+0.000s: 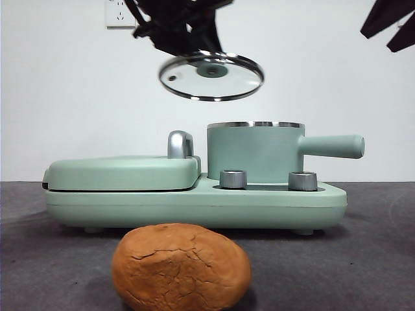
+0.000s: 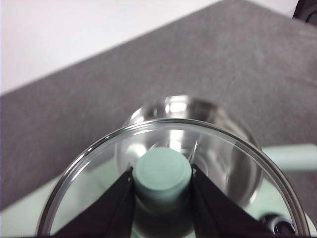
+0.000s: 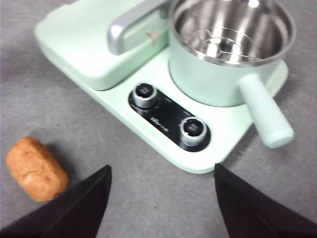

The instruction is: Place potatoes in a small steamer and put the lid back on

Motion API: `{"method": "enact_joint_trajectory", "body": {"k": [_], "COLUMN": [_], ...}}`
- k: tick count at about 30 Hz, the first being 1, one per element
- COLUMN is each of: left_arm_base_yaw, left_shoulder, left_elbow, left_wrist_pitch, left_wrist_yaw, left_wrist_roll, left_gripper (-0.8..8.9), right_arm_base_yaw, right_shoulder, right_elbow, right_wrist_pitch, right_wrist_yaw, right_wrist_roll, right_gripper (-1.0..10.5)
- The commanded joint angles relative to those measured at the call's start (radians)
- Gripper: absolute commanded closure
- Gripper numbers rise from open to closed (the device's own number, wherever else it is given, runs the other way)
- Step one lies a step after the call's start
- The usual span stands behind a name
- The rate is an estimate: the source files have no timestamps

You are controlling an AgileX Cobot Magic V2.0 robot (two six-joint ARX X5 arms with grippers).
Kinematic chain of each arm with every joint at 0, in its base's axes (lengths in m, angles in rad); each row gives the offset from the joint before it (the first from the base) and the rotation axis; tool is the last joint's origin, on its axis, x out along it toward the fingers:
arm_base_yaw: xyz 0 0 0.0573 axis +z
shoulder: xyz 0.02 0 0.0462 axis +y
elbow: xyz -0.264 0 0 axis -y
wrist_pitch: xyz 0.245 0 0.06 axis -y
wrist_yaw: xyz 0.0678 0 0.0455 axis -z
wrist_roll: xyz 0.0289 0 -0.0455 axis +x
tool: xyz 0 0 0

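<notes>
My gripper will lower the orange-brown potato point(image 1: 181, 267) into the steel insert point(image 3: 232, 30). The insert is wider and deeper than the potato, so the potato will sit fully below the insert's steel rim.
The clear lid point(image 1: 211, 76) hangs tilted in the air above the small steamer point(image 1: 255, 151), held from above by my left gripper point(image 1: 188, 32). In the left wrist view the two black jaws are shut on the lid's mint-green knob point(image 2: 163, 171), with the open steel pot point(image 2: 198, 144) seen through the glass below. The steamer point(image 3: 223, 54) is empty and shows its steel insert. The orange-brown potato point(image 1: 181, 267) lies on the grey table in front of the cooker, also seen as the potato point(image 3: 35, 168) near my right gripper point(image 3: 161, 198), which hangs open above the table.
The mint-green cooker base point(image 1: 194, 201) carries a flat griddle cover point(image 1: 123, 172) with a chrome handle point(image 1: 179, 144) and two knobs point(image 3: 144, 94). The steamer's straight handle point(image 1: 332, 146) sticks out to the right. A white wall stands behind.
</notes>
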Motion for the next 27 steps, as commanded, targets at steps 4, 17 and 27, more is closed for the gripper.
{"method": "enact_joint_trajectory", "body": {"k": [4,17,27], "left_arm_base_yaw": [-0.008,0.000,0.037], "left_shoulder": [-0.103,-0.291,-0.369], "left_elbow": [0.006,-0.053,-0.053], "left_wrist_pitch": [-0.081,-0.245,-0.288], "left_wrist_yaw": [0.003,-0.042,-0.065], "left_wrist_roll": [-0.018,-0.014,0.006], "left_gripper": [7.96,7.97,7.98], "right_arm_base_yaw": [0.054,0.338,0.504], "right_shoulder": [0.060,0.382,0.588], "right_elbow": [0.013,0.013,0.013], "right_wrist_pitch": [-0.011,0.088,0.251], "right_wrist_yaw": [-0.063,-0.072,-0.063], "right_wrist_roll": [-0.056,-0.195,-0.213], "right_gripper": [5.6,5.6,5.6]}}
